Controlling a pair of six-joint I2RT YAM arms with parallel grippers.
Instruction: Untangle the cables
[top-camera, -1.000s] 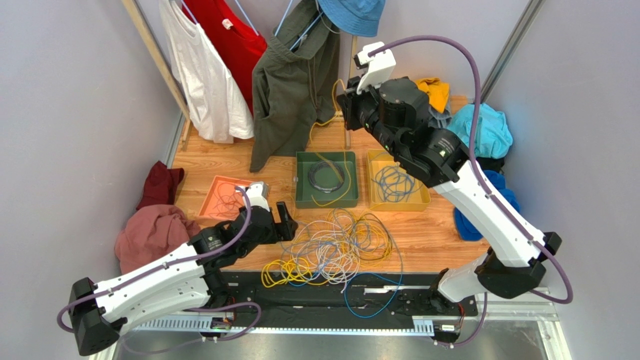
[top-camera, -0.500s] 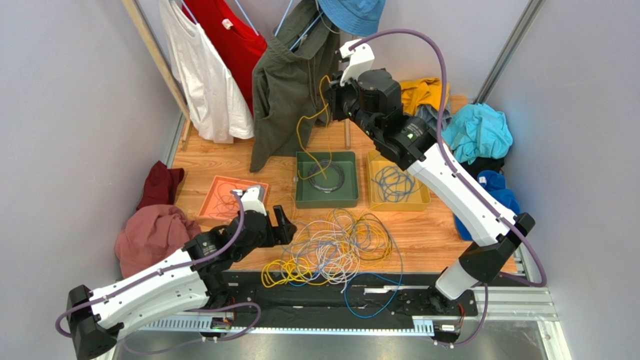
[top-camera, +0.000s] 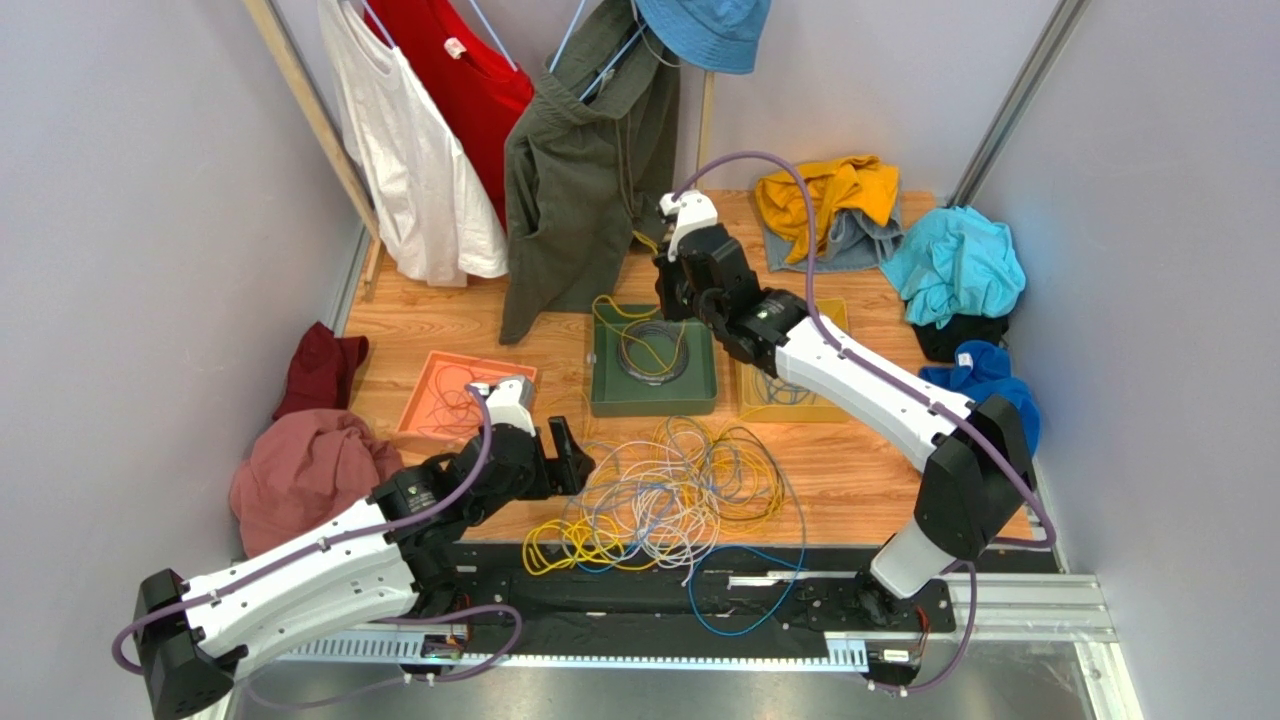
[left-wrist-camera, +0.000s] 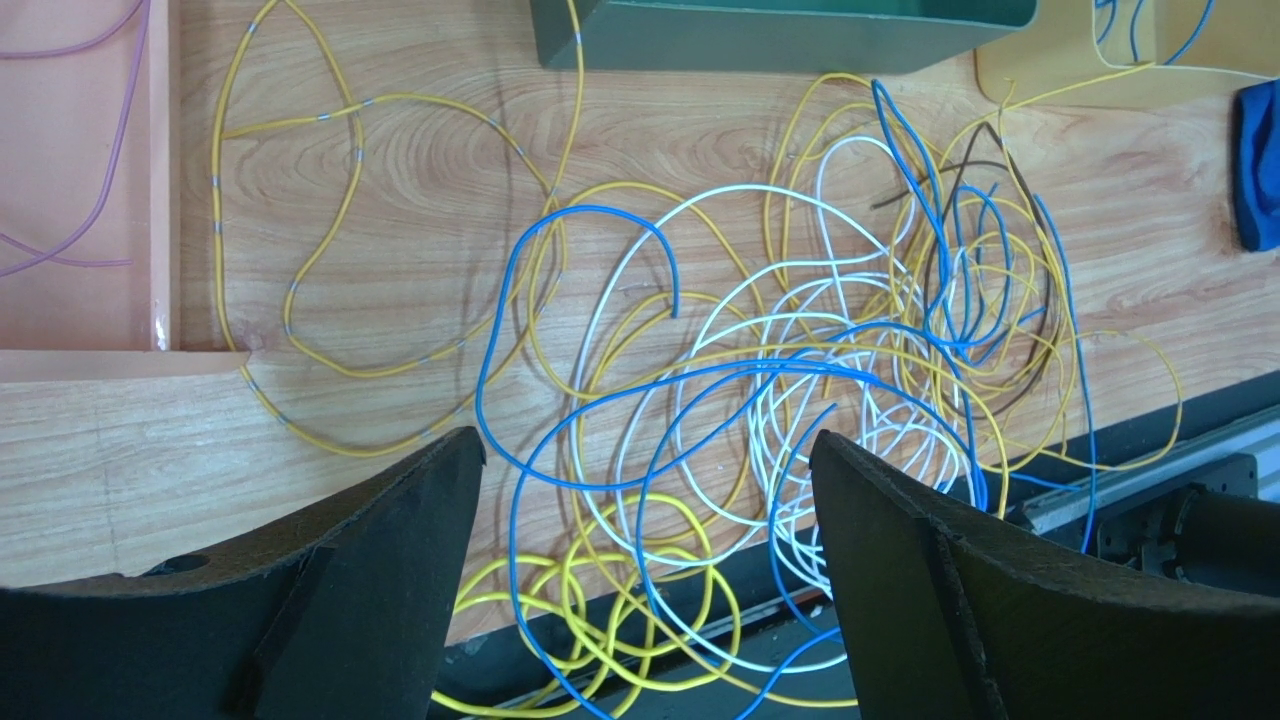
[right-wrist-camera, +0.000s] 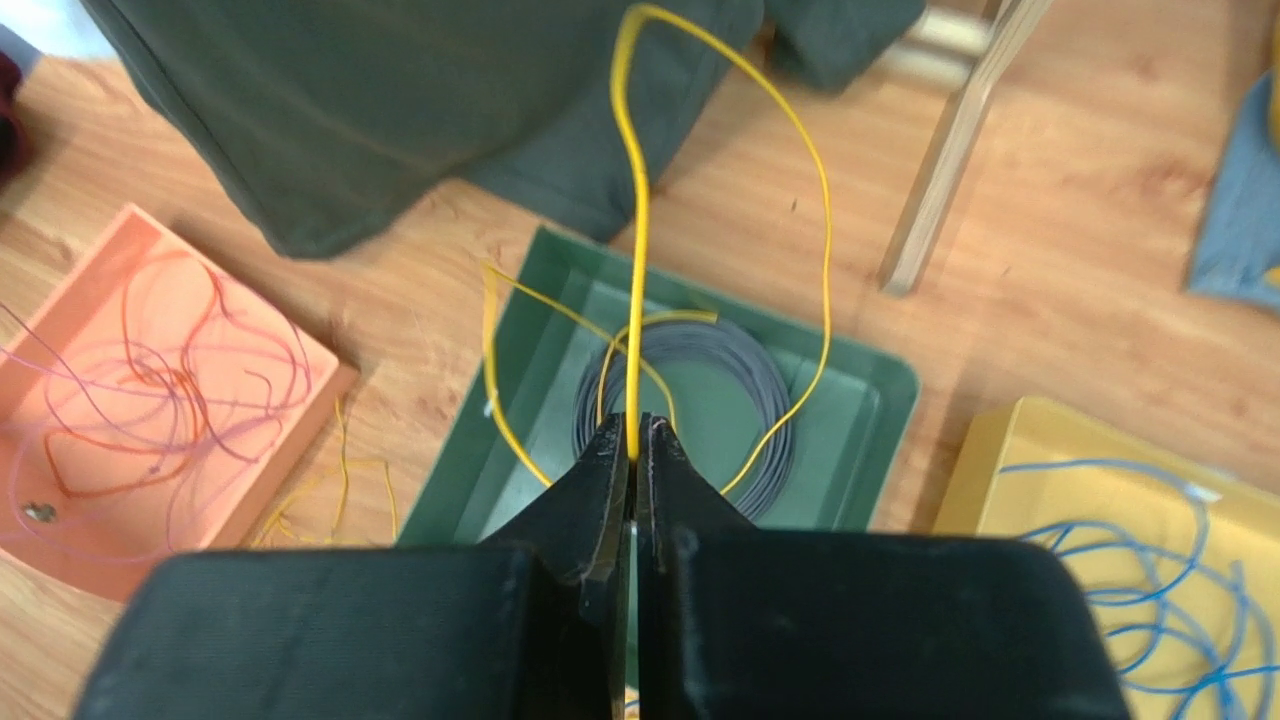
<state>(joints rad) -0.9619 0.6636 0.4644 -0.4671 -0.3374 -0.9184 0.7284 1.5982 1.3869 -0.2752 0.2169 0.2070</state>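
My right gripper needs to lower the yellow cable's loops inside the green tray (top-camera: 655, 393) next, because the yellow cable is already held high and its loop (right-wrist-camera: 490, 285) leans past the tray's rim.
A tangled heap of yellow, blue and white-grey cables (top-camera: 672, 503) lies on the wooden table near its front edge, and fills the left wrist view (left-wrist-camera: 781, 375). My left gripper (top-camera: 576, 458) stands open at the heap's left side, its jaws (left-wrist-camera: 646, 443) wide above the blue and yellow loops and holding nothing. My right gripper (top-camera: 661, 296) hangs over the green tray (top-camera: 606, 398), shut (right-wrist-camera: 634, 425) on one yellow cable (right-wrist-camera: 639, 225). That cable loops up from the jaws and trails down into the tray beside a grey coil (right-wrist-camera: 759, 393).
An orange tray (top-camera: 425, 375) with thin pink and orange wires sits left of the green one. A yellow tray (top-camera: 834, 410) with blue cables sits right. Shirts hang on a rack (top-camera: 571, 165) at the back. Clothing piles lie along both table sides. A black rail (top-camera: 661, 593) runs along the front.
The right arm has swung down and left from high over the yellow tray, lowering the yellow cable into the green tray. The left arm has barely moved.
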